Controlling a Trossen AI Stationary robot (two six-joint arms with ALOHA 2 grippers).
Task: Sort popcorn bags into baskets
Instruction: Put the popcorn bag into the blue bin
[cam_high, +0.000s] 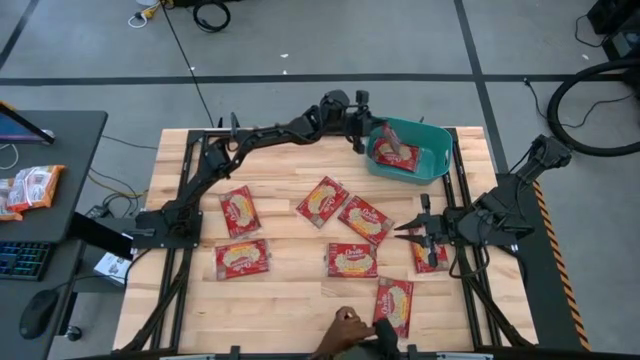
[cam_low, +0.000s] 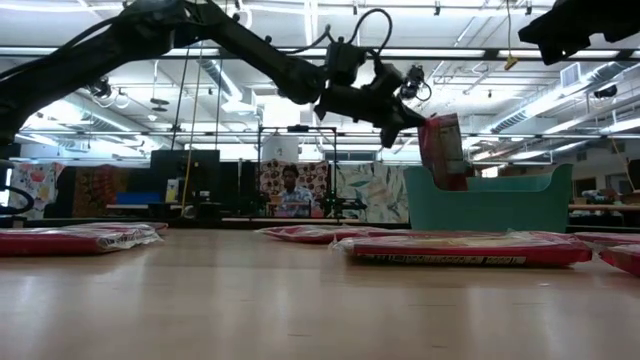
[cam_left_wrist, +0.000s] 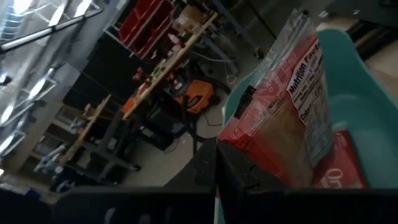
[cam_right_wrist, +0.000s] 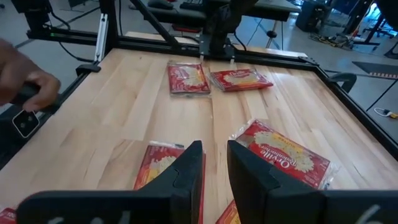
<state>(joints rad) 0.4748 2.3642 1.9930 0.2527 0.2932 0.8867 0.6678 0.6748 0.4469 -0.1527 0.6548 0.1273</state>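
I should keep lowering my left gripper until the bag sits inside the bin (cam_high: 388, 152), then release, as the popcorn bag's lower part (cam_low: 449, 182) dips behind the teal bin's side.
My left gripper (cam_high: 372, 140) is stretched to the table's far edge, at the teal bin (cam_high: 432, 150), and is shut on a red popcorn bag (cam_low: 441, 150) that stands upright over the bin. Another bag (cam_left_wrist: 339, 177) lies inside the bin. Several more bags lie flat on the table, among them one at the centre (cam_high: 322, 201), one beside it (cam_high: 365, 219) and one nearer the front (cam_high: 352, 260). My right gripper (cam_high: 402, 234) hovers open at the right side, pointing toward the table's left, with bags (cam_right_wrist: 283, 155) below and ahead of it. My left gripper pinches the popcorn bag between its two fingers at the bag's upper side edge (cam_low: 428, 126), coming level from the table's left. The bag hangs upright below the hold, its printed back (cam_left_wrist: 305, 93) facing the camera and its lower part dipping behind the bin's wall (cam_low: 480, 205).
A person's hand (cam_high: 346, 328) reaches over the table's near edge beside a bag (cam_high: 393, 305), and shows in the right wrist view as a hand (cam_right_wrist: 25, 81). Further bags lie at the left (cam_high: 238, 210) (cam_high: 241, 257). Bare wood lies between the bags and the far-left corner.
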